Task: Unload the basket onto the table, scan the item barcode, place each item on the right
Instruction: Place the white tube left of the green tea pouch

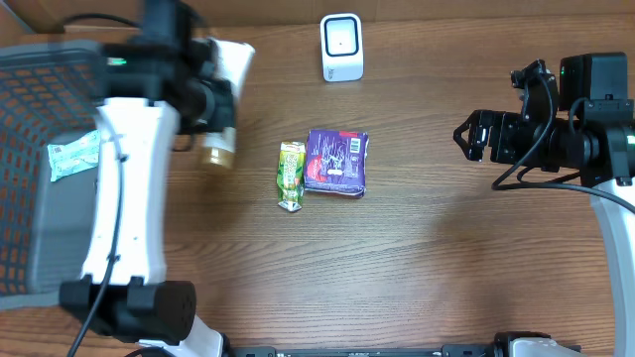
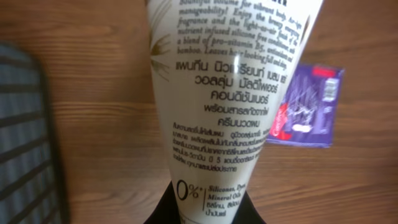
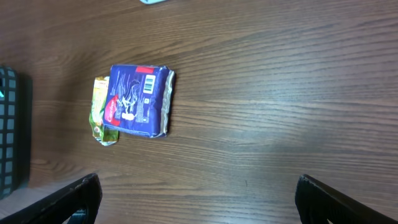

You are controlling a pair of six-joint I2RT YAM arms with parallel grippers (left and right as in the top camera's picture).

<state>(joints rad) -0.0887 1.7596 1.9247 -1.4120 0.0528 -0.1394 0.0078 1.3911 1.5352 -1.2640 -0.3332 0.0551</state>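
The white tube (image 1: pixel 235 63) is hanging parallel to the green packet with open wood (image 1: pixel 258 186) next to it, so my left gripper should go on lowering until the tube is lying there.
A white tube (image 2: pixel 230 93) with dark print fills the left wrist view, and my left gripper (image 2: pixel 205 213) is shut on its narrow end. From overhead the tube (image 1: pixel 228 61) hangs above the table's left side with its gold cap (image 1: pixel 216 152) toward the front, and the left gripper (image 1: pixel 205 104) is clamped round its middle. No barcode shows on the printed face. The white scanner (image 1: pixel 341 47) stands at the back centre, well right of the tube. My right gripper (image 1: pixel 474 139) hovers open at the right; its fingertips (image 3: pixel 74 199) are spread wide over bare wood.
A purple packet (image 1: pixel 335 162) and a green packet (image 1: pixel 290 176) lie side by side mid-table, and both appear in the right wrist view: purple packet (image 3: pixel 138 101), green packet (image 3: pixel 99 111). A grey mesh basket (image 1: pixel 40 228) at the far left holds a pale packet (image 1: pixel 74 157).
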